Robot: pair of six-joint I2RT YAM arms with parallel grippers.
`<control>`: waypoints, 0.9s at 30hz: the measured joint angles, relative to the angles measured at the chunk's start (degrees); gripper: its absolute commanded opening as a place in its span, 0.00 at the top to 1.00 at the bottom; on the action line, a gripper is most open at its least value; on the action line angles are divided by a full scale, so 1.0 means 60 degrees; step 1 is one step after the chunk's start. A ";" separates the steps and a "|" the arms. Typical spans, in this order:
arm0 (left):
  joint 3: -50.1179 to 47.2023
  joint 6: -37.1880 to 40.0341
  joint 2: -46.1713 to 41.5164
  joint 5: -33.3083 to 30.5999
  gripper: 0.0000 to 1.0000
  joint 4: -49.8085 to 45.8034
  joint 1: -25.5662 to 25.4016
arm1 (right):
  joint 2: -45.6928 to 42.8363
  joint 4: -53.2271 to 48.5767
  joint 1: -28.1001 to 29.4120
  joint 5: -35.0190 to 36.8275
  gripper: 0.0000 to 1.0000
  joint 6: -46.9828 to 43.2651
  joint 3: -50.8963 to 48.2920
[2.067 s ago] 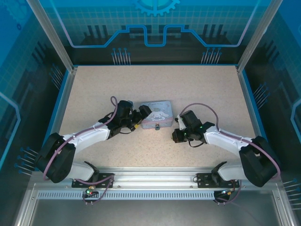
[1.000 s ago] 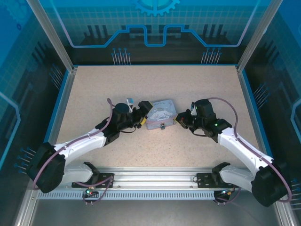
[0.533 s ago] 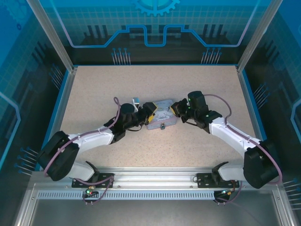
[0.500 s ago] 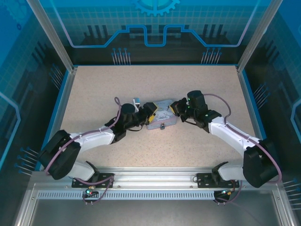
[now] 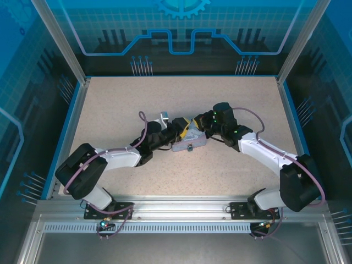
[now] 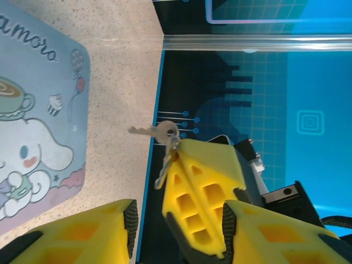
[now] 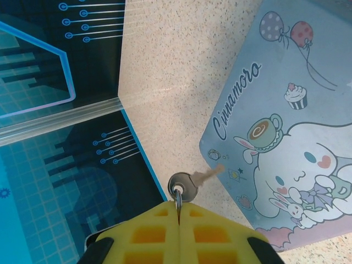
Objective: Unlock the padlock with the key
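Note:
My right gripper has hold of only the key's ring. I should hand the key to my left gripper and then grip the key's head with my right gripper.
My right gripper is shut on the ring of the key, whose blade sticks out level toward the tin. The key shows again in the left wrist view, at the tip of the right gripper's fingers. My left gripper stands open facing those fingers, with both its pads still short of them. From above, both grippers meet over the tin's back edge. The padlock is a tiny dark thing at the tin's front edge.
The tin is pastel blue with a cartoon print and lies flat mid-table. A blue wall edge runs well behind the grippers. Speckled table stretches to the back and on both sides.
Both grippers have closed in on each other above the tin's back edge. The left jaws have come up to the right gripper's tips, still open. The right gripper stays shut on the key.

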 measured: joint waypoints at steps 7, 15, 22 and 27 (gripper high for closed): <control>0.0164 -0.0047 0.0426 -0.0142 0.61 0.0382 -0.0018 | 0.0015 0.0135 0.0004 -0.0004 1.00 0.0084 0.0000; 0.0182 -0.0255 0.0725 -0.0262 0.71 0.0714 -0.0051 | 0.0055 0.0277 0.0007 -0.0004 1.00 0.0091 -0.0004; 0.0259 -0.0251 0.0736 -0.0328 0.78 0.0758 -0.0058 | 0.0055 0.0313 0.0007 -0.0004 1.00 0.0127 -0.0004; 0.0262 -0.0255 0.0809 -0.0368 0.87 0.0758 -0.0062 | 0.0055 0.0339 0.0007 -0.0004 1.00 0.0153 -0.0004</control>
